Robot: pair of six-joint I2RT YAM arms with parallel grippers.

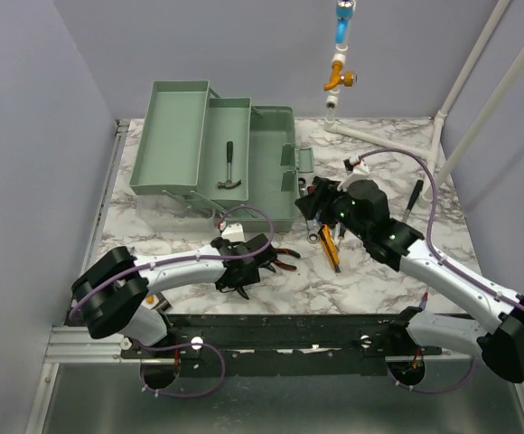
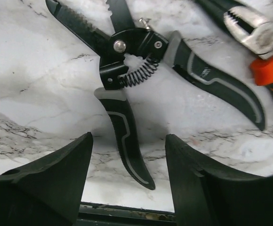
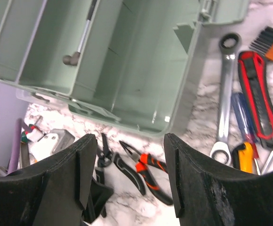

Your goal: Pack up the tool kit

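Observation:
I should pick up the wire strippers with my left gripper and hand them over by their free handle (image 2: pixel 218 84), because the toolbox's empty compartment (image 1: pixel 269 167) is by my right gripper.
The green toolbox (image 1: pixel 244 154) stands open at the back left with a hammer (image 1: pixel 229 167) in it; both show in the right wrist view, the toolbox (image 3: pixel 127 70) and the hammer (image 3: pixel 80 42). Black wire strippers (image 2: pixel 127 61) lie on the marble. My left gripper (image 2: pixel 129 141) is open, low over them, with one handle between its fingers, untouched; from above it (image 1: pixel 244 269) sits at the front. Orange pliers (image 2: pixel 263 56) lie beside them. My right gripper (image 3: pixel 129 174) is open and empty above the toolbox's near corner (image 1: pixel 316 206).
A wrench (image 3: pixel 226 94), a red utility knife (image 3: pixel 256 89) and a blue screwdriver (image 3: pixel 242 117) lie right of the toolbox. The small white-grey camera on my left arm is by its front. A black-handled tool (image 1: pixel 413 199) and white pipes (image 1: pixel 443 145) are at the right.

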